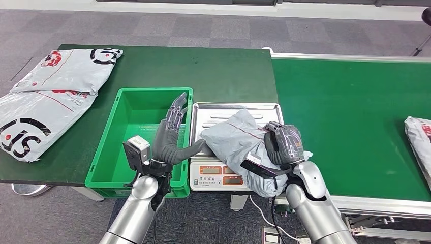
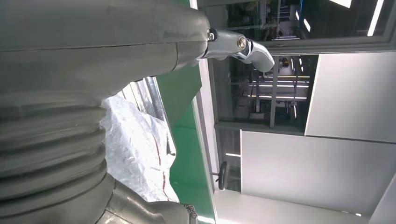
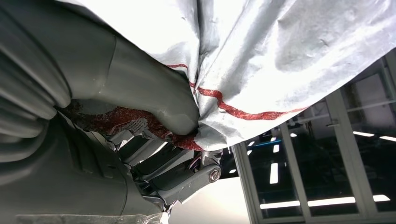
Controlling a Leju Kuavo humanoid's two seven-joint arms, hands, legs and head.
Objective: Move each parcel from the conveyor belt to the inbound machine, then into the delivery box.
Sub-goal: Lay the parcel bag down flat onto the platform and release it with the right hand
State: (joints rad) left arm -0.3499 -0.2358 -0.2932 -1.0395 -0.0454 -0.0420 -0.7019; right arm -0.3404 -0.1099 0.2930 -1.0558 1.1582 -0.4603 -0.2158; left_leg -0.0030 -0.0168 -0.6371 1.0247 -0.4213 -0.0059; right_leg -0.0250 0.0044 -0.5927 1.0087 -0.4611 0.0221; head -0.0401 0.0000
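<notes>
The crumpled grey parcel (image 1: 229, 138) will fold and sag beside my left gripper when I lift it, because grey film hangs down over the scale's front edge.
A crumpled grey parcel (image 1: 239, 140) with a thin red line lies across the steel tray of the scale (image 1: 223, 173), hanging over its front right corner. My right hand (image 1: 282, 144) grips the parcel's right side; in the right wrist view the thumb (image 3: 154, 93) presses into the grey film (image 3: 280, 56). My left hand (image 1: 173, 137) stands open over the right wall of the green box (image 1: 109, 168), fingers stretched up, thumb reaching toward the parcel's left edge. The left wrist view shows the parcel (image 2: 133, 149) beside the hand's ribbed cover (image 2: 51, 140).
Another grey parcel (image 1: 419, 140) lies on the green conveyor belt (image 1: 345, 112) at the right edge. Two large grey parcels with black print (image 1: 48, 96) rest on the dark green table (image 1: 213, 71) left of the green box. The scale's cable hangs below it.
</notes>
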